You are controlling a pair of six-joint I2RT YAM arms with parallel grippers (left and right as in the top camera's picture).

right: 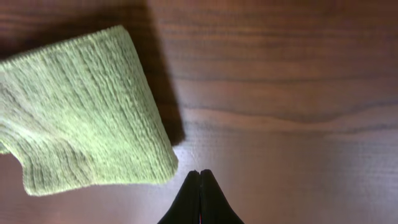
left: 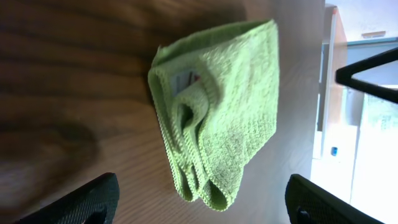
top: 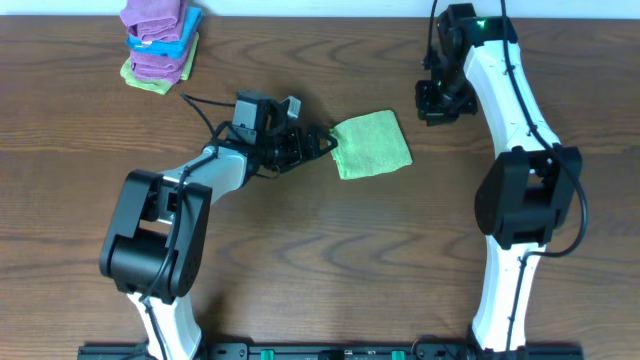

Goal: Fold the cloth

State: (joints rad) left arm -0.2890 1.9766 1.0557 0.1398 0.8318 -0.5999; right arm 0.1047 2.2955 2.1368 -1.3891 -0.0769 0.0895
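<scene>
The folded green cloth's layered edge point(top: 341, 158) is lined up with the open fingers of my left gripper, so I keep moving in until the fingers close around the layers point(left: 194, 149).
A green cloth point(top: 371, 144) lies folded into a small square on the wooden table point(top: 300, 260). In the left wrist view the cloth point(left: 230, 118) shows several folded layers and a white tag. My left gripper point(top: 322, 143) is open and empty just left of the cloth, its fingers point(left: 199, 202) spread wide on either side of the cloth's near edge. My right gripper point(top: 436, 112) is shut and empty, to the right of the cloth and apart from it. In the right wrist view its shut fingertips point(right: 200, 177) are beside the cloth's corner point(right: 81, 106).
A stack of folded cloths point(top: 158, 42), purple, blue and green, sits at the back left of the table. The table's far edge runs along the top of the overhead view.
</scene>
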